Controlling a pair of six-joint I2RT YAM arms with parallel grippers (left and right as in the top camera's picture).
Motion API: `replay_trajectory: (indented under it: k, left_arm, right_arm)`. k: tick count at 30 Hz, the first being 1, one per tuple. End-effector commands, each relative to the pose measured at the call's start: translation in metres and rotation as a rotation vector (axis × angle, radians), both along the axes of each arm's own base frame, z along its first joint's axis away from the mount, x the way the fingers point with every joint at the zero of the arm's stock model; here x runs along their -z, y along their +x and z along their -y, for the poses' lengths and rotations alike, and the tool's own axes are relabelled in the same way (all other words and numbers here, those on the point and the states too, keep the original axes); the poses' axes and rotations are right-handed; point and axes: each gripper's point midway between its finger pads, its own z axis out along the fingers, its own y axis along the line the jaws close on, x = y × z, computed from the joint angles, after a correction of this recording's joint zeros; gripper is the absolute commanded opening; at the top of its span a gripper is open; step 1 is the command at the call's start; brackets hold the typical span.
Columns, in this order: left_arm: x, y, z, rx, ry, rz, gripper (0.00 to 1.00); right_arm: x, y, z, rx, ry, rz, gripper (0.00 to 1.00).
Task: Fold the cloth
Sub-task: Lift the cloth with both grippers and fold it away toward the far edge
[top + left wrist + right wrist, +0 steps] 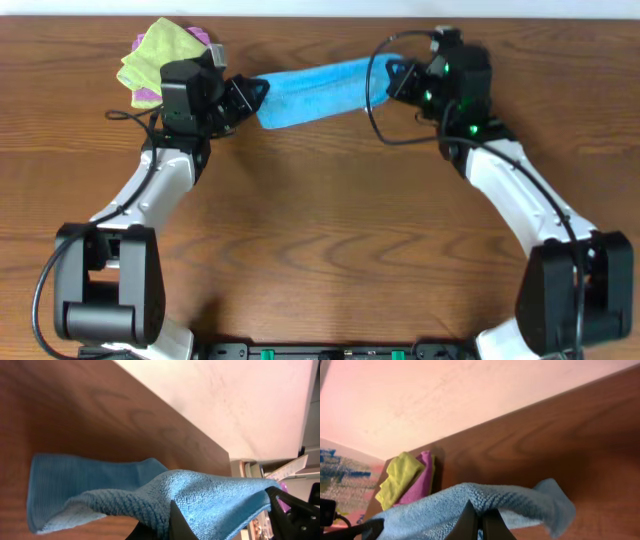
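The sky-blue cloth [322,92] is stretched out near the table's far edge, so my left gripper and my right gripper should pull it back to the table's middle [288,185] before they fold it.
The sky-blue cloth [318,90] hangs stretched as a narrow band between my two grippers near the table's far edge. My left gripper [250,95] is shut on its left end; in the left wrist view the cloth [200,500] drapes over the jaws [172,522]. My right gripper [400,78] is shut on its right end; in the right wrist view the cloth [485,502] bunches over the closed fingers [480,525], with a loose corner hanging toward the table.
A lime-green folded cloth [158,55] lies on a purple folded cloth [150,97] at the far left corner, right behind my left wrist; both show in the right wrist view [402,480]. The table's far edge [320,18] runs just behind the cloth.
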Motion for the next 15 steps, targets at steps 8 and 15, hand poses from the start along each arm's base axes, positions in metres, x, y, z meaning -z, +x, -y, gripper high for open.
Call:
replay_trajectory:
  k: [8, 15]
  left_arm:
    - [-0.082, 0.045, -0.008, -0.057, -0.005, 0.187, 0.06]
    - [-0.081, 0.047, -0.009, -0.059, 0.014, 0.184, 0.06]
  right_arm:
    - [-0.056, 0.032, 0.022, 0.04, -0.11, 0.138, 0.01]
    - [-0.047, 0.037, 0.035, 0.063, -0.139, 0.126, 0.01]
